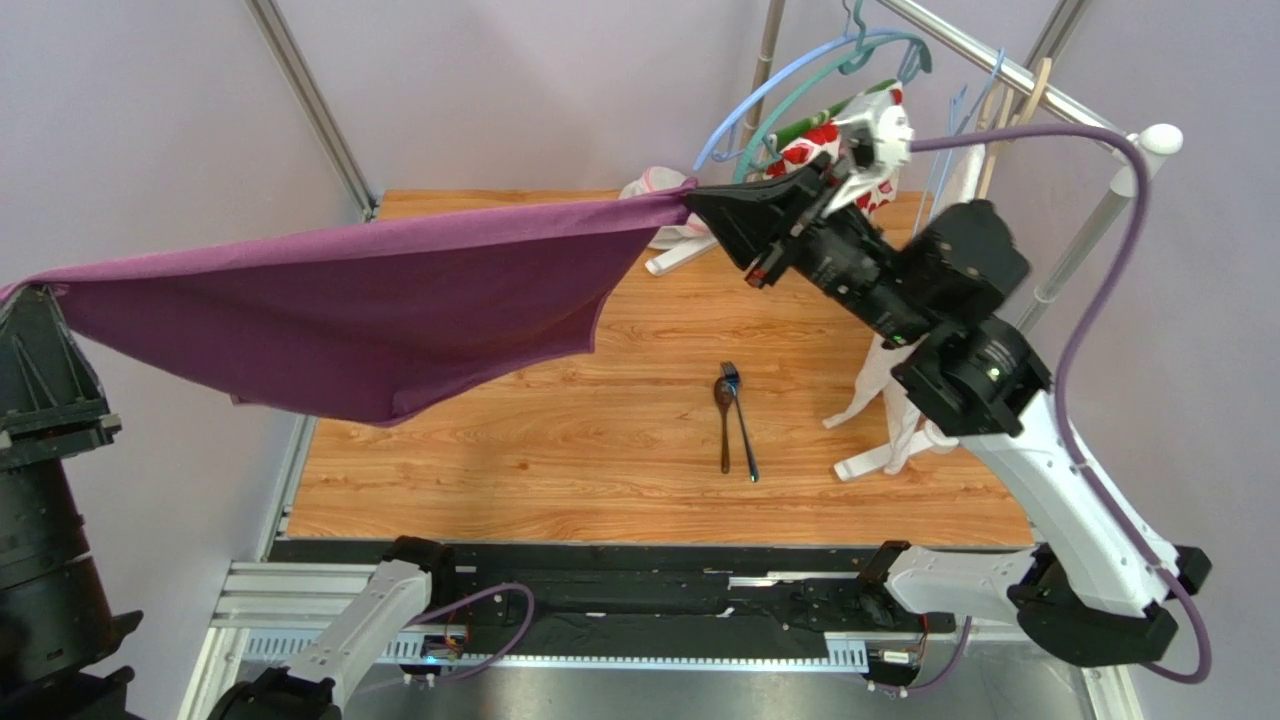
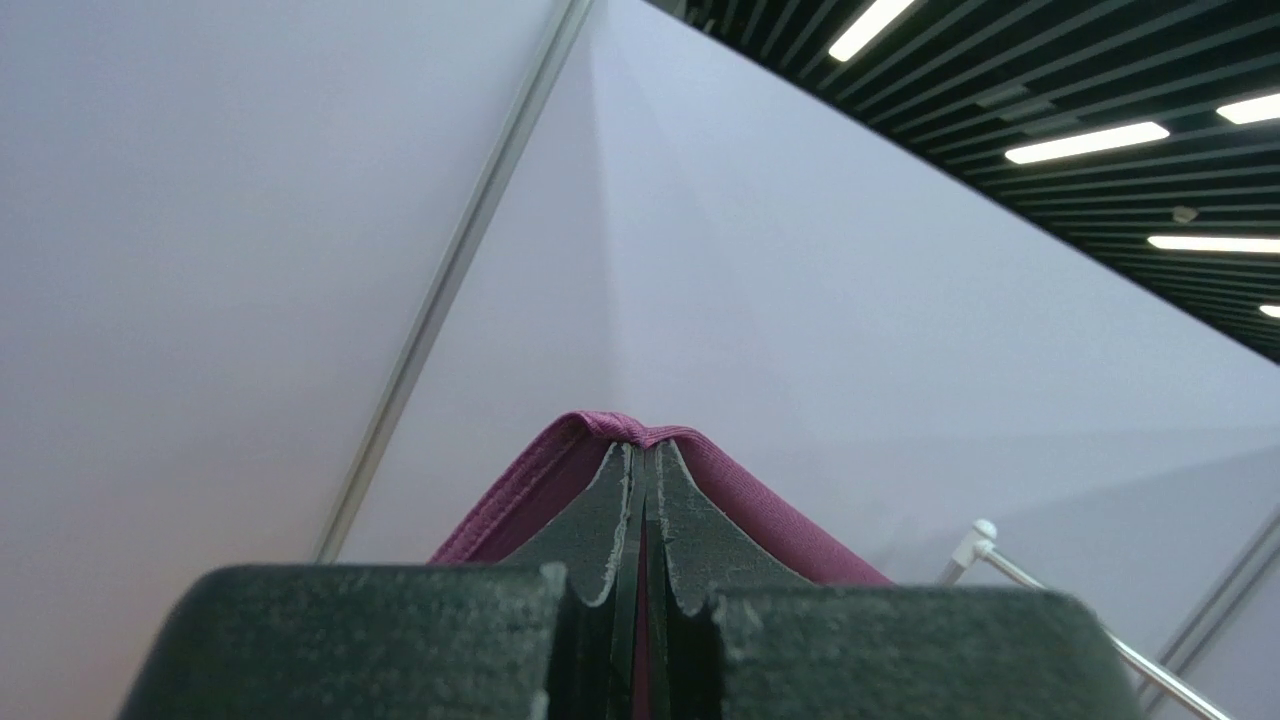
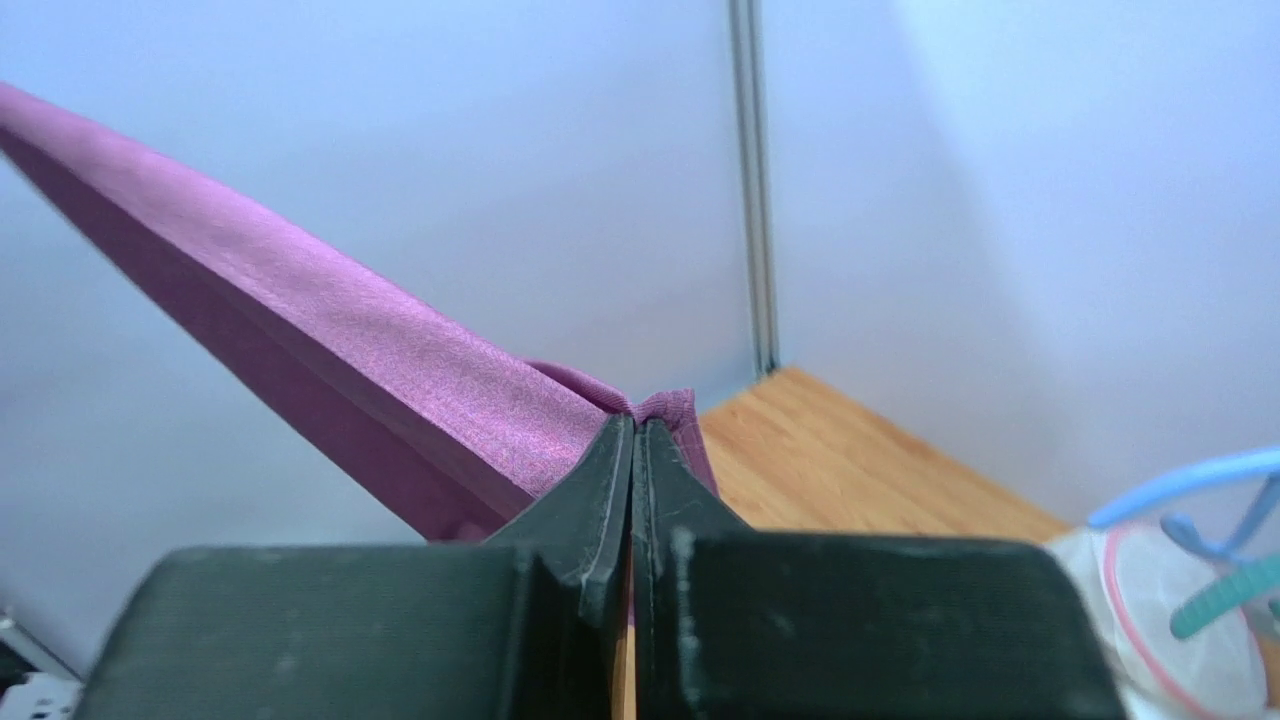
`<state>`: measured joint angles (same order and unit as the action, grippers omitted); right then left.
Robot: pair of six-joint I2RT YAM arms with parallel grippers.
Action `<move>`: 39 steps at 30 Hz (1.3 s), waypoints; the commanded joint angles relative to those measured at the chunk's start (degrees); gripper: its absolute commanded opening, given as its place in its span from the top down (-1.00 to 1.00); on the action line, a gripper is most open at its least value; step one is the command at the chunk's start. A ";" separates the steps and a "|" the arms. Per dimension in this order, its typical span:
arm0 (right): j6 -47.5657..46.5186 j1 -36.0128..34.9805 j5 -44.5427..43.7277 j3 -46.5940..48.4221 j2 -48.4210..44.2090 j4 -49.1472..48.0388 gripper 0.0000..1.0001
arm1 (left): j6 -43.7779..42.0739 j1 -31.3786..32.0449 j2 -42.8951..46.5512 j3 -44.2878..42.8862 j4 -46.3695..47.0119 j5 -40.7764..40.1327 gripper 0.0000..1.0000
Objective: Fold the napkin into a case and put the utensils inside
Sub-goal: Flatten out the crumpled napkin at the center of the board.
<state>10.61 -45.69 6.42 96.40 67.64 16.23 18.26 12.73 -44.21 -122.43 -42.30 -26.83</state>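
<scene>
I need to move one corner (image 1: 45, 281) of the plum napkin to the table's back (image 1: 398, 207) with my left gripper and lower it, because the napkin hangs tight with that corner high above the table.
The plum napkin (image 1: 346, 308) hangs stretched in the air above the table's left half, held by two corners. My left gripper (image 1: 33, 300) is raised at the far left and shut on one corner; its wrist view shows the hem (image 2: 601, 435) pinched at the fingertips of the left gripper (image 2: 646, 450). At the back, my right gripper (image 1: 699, 203) is shut on the opposite corner, and its wrist view shows the cloth (image 3: 346, 353) running off to the left from the right gripper (image 3: 634, 432). The two dark utensils (image 1: 733, 420), a spoon and a slim companion, lie side by side on the wooden table (image 1: 571, 450).
A white cloth with red flowers (image 1: 842, 135) and blue and teal hangers (image 1: 796, 90) hang on a rack at the back right. A white cloth hangs from the rack under my right arm. Metal frame posts (image 1: 308, 98) rise at the table's back corners.
</scene>
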 commanded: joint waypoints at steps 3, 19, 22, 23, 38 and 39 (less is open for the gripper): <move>-0.51 -0.19 10.89 0.20 -5.40 -8.66 1.00 | -1.83 0.10 1.22 -1.23 3.72 4.24 1.00; -12.11 -0.10 -14.10 14.80 7.18 2.59 1.00 | -12.38 0.10 -3.09 11.59 9.25 -5.88 1.00; -11.14 -0.36 -3.05 6.89 4.27 -2.95 1.00 | -10.88 0.10 -0.36 14.24 11.01 -5.52 1.00; -10.96 -0.54 -1.33 5.91 3.30 -3.65 1.00 | -10.53 0.10 0.25 14.41 10.75 -5.60 1.00; -2.70 -0.89 8.44 -6.84 -7.26 -10.69 1.00 | -7.19 0.19 8.61 14.41 5.30 -6.30 1.00; -2.35 -0.89 8.18 -7.10 -7.17 -10.60 1.00 | -7.10 0.10 8.70 15.02 5.22 -6.39 1.00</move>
<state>5.89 -46.81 14.61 90.59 60.49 8.51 10.41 12.80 -34.85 -108.99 -35.81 -31.62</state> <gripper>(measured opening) 0.006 0.008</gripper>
